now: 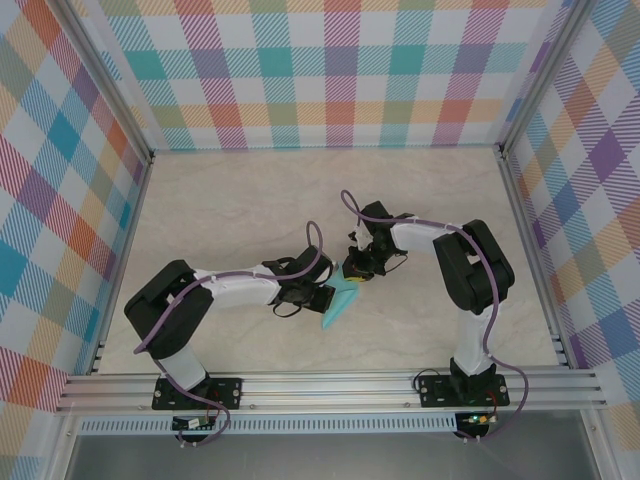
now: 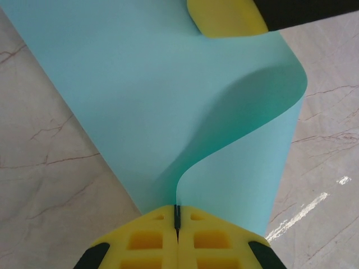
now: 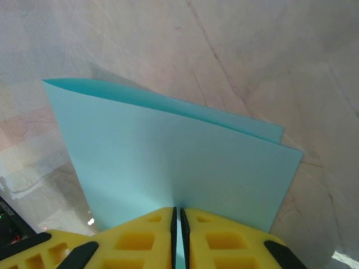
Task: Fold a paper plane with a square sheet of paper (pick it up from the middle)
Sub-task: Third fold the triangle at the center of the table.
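The paper bulges in an open curl (image 2: pixel 261 101) from my left gripper to its far edge. Next, my right gripper comes back and presses it down with closed fingers next to my left gripper (image 1: pixel 339 299).
The square sheet of paper (image 1: pixel 337 302) is light teal, folded double and held just above the table between both arms. In the left wrist view the paper (image 2: pixel 168 101) curls in an S-bend, and my left gripper (image 2: pixel 177 216) is shut on its near edge. A yellow finger of the right gripper (image 2: pixel 224 17) touches the paper's far edge. In the right wrist view the two layers of paper (image 3: pixel 179 162) stand up from my right gripper (image 3: pixel 177 212), whose pads sit on the edge with a thin slit between them. From above, the left gripper (image 1: pixel 326 293) and right gripper (image 1: pixel 358 270) nearly meet.
The marble-patterned tabletop (image 1: pixel 250 200) lies open on all sides of the arms. Checked walls with aluminium rails (image 1: pixel 330 388) enclose the workspace. Purple cables loop over both arms.
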Robot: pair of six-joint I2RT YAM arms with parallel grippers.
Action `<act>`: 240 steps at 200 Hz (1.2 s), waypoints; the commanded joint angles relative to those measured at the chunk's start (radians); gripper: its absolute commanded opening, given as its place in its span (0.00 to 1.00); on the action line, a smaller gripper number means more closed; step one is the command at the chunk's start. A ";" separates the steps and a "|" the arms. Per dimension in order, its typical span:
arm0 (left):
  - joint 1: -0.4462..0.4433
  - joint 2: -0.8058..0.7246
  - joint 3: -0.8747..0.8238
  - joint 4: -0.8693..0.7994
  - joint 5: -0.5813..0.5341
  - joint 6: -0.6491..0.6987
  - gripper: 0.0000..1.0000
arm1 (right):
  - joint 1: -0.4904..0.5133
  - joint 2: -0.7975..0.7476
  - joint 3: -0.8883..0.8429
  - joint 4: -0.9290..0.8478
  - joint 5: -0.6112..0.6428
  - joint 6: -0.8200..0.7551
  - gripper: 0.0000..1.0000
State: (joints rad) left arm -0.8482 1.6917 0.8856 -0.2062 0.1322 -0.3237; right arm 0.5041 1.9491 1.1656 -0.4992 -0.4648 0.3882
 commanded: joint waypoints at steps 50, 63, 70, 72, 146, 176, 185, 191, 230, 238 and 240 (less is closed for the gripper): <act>0.009 0.039 -0.017 0.015 0.013 0.002 0.00 | 0.011 -0.119 -0.001 -0.041 0.046 0.069 0.25; 0.010 0.032 -0.024 0.019 0.015 0.001 0.00 | 0.010 -0.178 -0.014 -0.051 0.093 0.089 0.26; 0.010 0.030 -0.027 0.020 0.015 0.000 0.00 | 0.008 -0.211 -0.030 -0.049 0.109 0.103 0.26; 0.011 0.030 -0.029 0.020 0.015 0.001 0.00 | 0.008 -0.220 -0.038 -0.045 0.111 0.109 0.26; 0.010 0.032 -0.030 0.033 0.033 0.003 0.00 | 0.087 -0.334 -0.283 0.214 -0.070 0.310 0.11; 0.011 0.030 -0.030 0.037 0.038 0.005 0.00 | 0.115 -0.286 -0.276 0.231 -0.059 0.342 0.11; 0.010 0.031 -0.028 0.036 0.038 0.005 0.00 | 0.121 -0.273 -0.271 0.238 -0.070 0.346 0.11; 0.011 0.031 -0.026 0.035 0.038 0.005 0.00 | 0.126 -0.267 -0.264 0.235 -0.070 0.344 0.11; 0.010 0.031 -0.026 0.035 0.044 0.009 0.00 | 0.131 -0.220 -0.247 0.219 -0.056 0.336 0.12; 0.010 0.031 -0.027 0.034 0.044 0.010 0.00 | 0.131 -0.209 -0.247 0.220 -0.060 0.335 0.12; 0.010 0.030 -0.027 0.033 0.044 0.011 0.00 | 0.131 -0.205 -0.248 0.220 -0.060 0.334 0.12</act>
State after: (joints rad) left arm -0.8471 1.7027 0.8776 -0.1696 0.1524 -0.3241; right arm 0.6296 1.7096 0.8936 -0.2882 -0.5079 0.7189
